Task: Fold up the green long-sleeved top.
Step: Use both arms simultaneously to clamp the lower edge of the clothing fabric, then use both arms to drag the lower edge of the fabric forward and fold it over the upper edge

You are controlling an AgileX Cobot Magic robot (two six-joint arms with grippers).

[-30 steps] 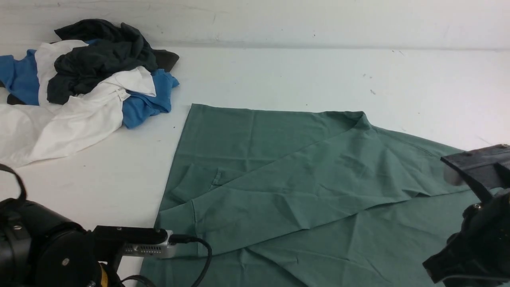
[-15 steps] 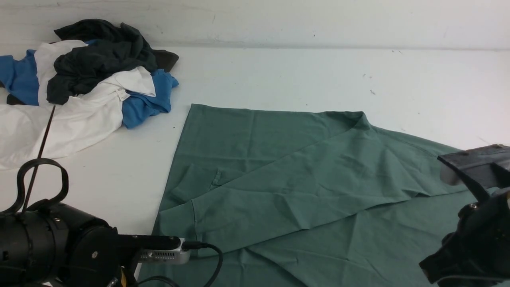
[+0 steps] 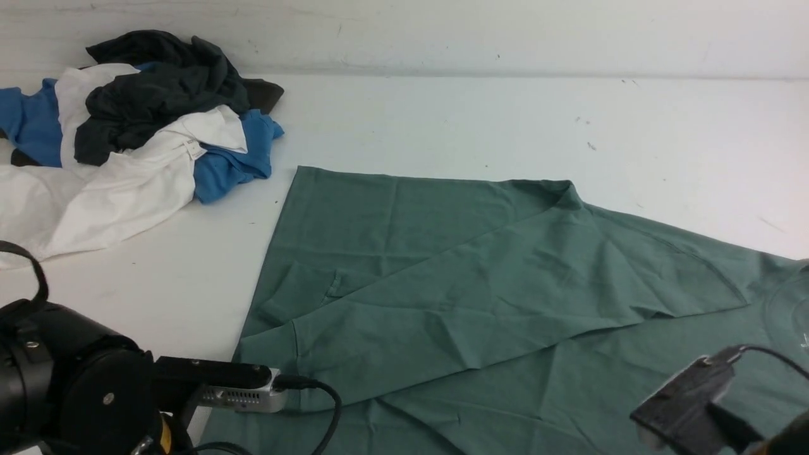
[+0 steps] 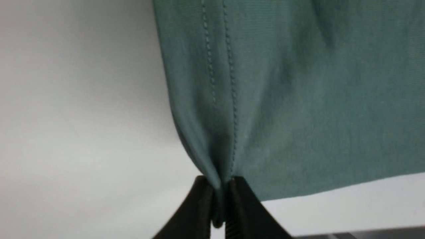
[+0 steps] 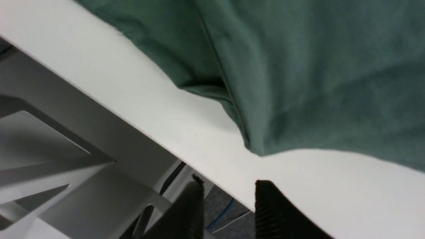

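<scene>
The green top's near side will fold over and cover the sleeve when I raise that side, because the sleeve is lying flat across the green top's body.
The green long-sleeved top lies spread on the white table, one sleeve folded slantwise across its body. Part of a faint white round logo shows at the right edge. In the left wrist view my left gripper is shut on a pinched fold of the top's stitched hem, near the table's front edge. My right gripper stands open over the table's near edge, nothing between its fingers, a short way off the top's corner. In the front view only the arms' bodies show, the left arm and the right arm.
A pile of dark charcoal, white and blue clothes lies at the back left. A wall closes off the table's far side. The table's front edge and the frame beneath it run close by my right gripper.
My left gripper has closed on the top's hem. My right gripper has opened and dropped lower, toward the near edge. The top has shifted slightly left.
</scene>
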